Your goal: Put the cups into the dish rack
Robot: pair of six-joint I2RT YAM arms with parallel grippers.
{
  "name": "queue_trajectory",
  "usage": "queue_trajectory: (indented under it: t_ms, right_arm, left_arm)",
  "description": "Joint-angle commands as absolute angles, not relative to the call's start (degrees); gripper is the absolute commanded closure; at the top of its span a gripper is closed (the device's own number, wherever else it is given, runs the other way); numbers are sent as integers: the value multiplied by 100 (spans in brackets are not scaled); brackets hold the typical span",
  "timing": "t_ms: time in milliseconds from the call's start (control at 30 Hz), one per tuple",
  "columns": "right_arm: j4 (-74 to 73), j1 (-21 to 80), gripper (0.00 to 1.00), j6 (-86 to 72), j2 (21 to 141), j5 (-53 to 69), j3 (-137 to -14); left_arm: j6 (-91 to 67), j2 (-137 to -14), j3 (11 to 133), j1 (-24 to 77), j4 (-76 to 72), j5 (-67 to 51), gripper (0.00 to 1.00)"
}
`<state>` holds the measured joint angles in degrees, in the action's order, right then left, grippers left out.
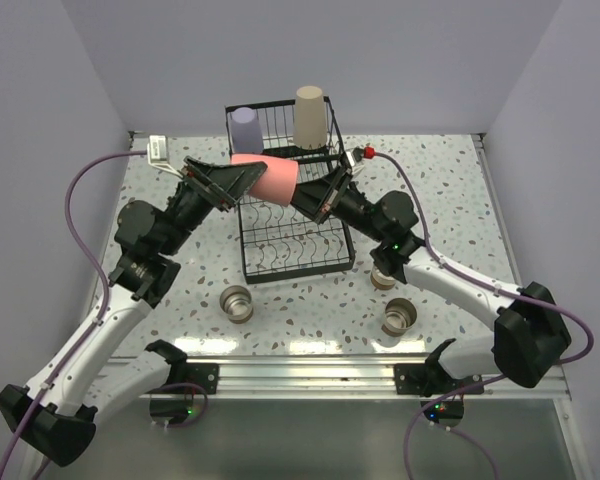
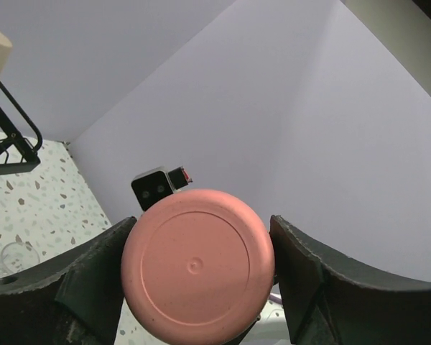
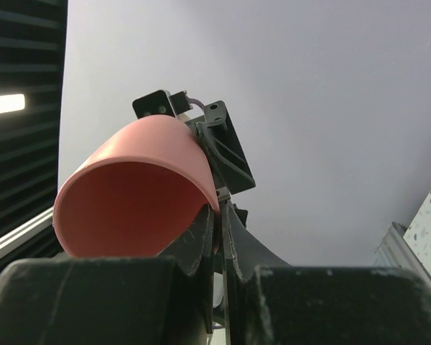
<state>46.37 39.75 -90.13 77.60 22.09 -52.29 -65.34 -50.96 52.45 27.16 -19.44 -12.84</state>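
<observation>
The red-pink cup's rim (image 1: 293, 182) is pinched in my right gripper and is the end that must go down in the dish rack, so next my left gripper grabs the red-pink cup's base (image 2: 195, 266).
The red-pink cup (image 1: 265, 180) lies on its side in the air above the black wire dish rack (image 1: 295, 250). My left gripper (image 1: 234, 184) has one finger on each side of its base (image 2: 197, 266), touching it. My right gripper (image 1: 302, 186) is shut on its rim (image 3: 214, 192), one finger inside and one outside. The lavender cup (image 1: 245, 129) and the tall beige cup (image 1: 310, 117) stand upside down in the rack's raised upper basket. Three short tan-and-metallic cups (image 1: 239, 304) (image 1: 399, 317) (image 1: 385, 276) stand on the table in front. The clear glass cup is on the table.
The speckled table (image 1: 180, 300) ends at a metal rail along the front. A small white box (image 1: 159, 147) with a purple cable sits at the back left. Grey walls close in the back and the sides. The rack's lower tray holds no cups.
</observation>
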Motion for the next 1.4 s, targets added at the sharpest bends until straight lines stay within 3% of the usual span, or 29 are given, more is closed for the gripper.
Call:
queue_trajectory:
  t_ms: [0,67,133,267,367,800,900,933,1000,1033,1133,1167,1200,1267,1333,1367]
  right_arm:
    - [5080,3973,100,-9237,7620,2057,-5063]
    - [5106,3964,100,-9281,7664,2013,-5080]
    - [5063,3964,100,-9290,7699,1987,-5098]
    - [5106,3964,100,-9343,7813,1925,-5194]
    - [5142,3964,100,-9413,7866,1881,-5212]
    - [5572,3964,100,-9773,8060,1670,-5098]
    - [5642,3964,100,-9826,8077,1661,-5089]
    - [5651,3964,100,-9826,8086,1679,-5089]
    - [5546,3955,100,-9800,8060,1731,-5080]
    - [5476,3964,100,-9739,8007,1758,-5089]
    - [5072,3938,100,-9467,7902,1907,-5080]
    - [4793,3938,94,-9388,7806,1959,-5089]
    - [4651,3911,72,-9308,7770,2047,-5080]
    - [4265,3885,44,-9045,7639,2135,-5089]
    - [3965,3832,24,-8765,7542,2267,-5106]
    - [3572,3823,22,-8641,7480,2320,-5133]
  left_arm:
    - [-6196,-5080,5677,2760,-1838,-1029,26]
    - [-6161,-5063,5722,2760,-1732,-1037,35]
    - [-6126,-5054,5739,2760,-1653,-1046,36]
    - [-6091,-5045,5739,2760,-1530,-1081,9]
    - [-6091,-5010,5739,2751,-1477,-1072,5]
    - [-6082,-4922,5722,2760,-1371,-1055,20]
    - [-6082,-4931,5730,2760,-1371,-1063,33]
    - [-6073,-4922,5722,2760,-1371,-1063,48]
    - [-6073,-4931,5730,2760,-1336,-1072,65]
    - [-6065,-4939,5739,2760,-1301,-1072,82]
    - [-5942,-4983,5844,2751,-1073,-1028,100]
    - [-5881,-4992,5880,2760,-1003,-1002,100]
    - [-5845,-5001,5949,2751,-871,-993,100]
    - [-5722,-5001,6003,2751,-748,-958,100]
    - [-5643,-5018,6090,2760,-555,-923,100]
    - [-5538,-5019,6126,2751,-467,-871,100]
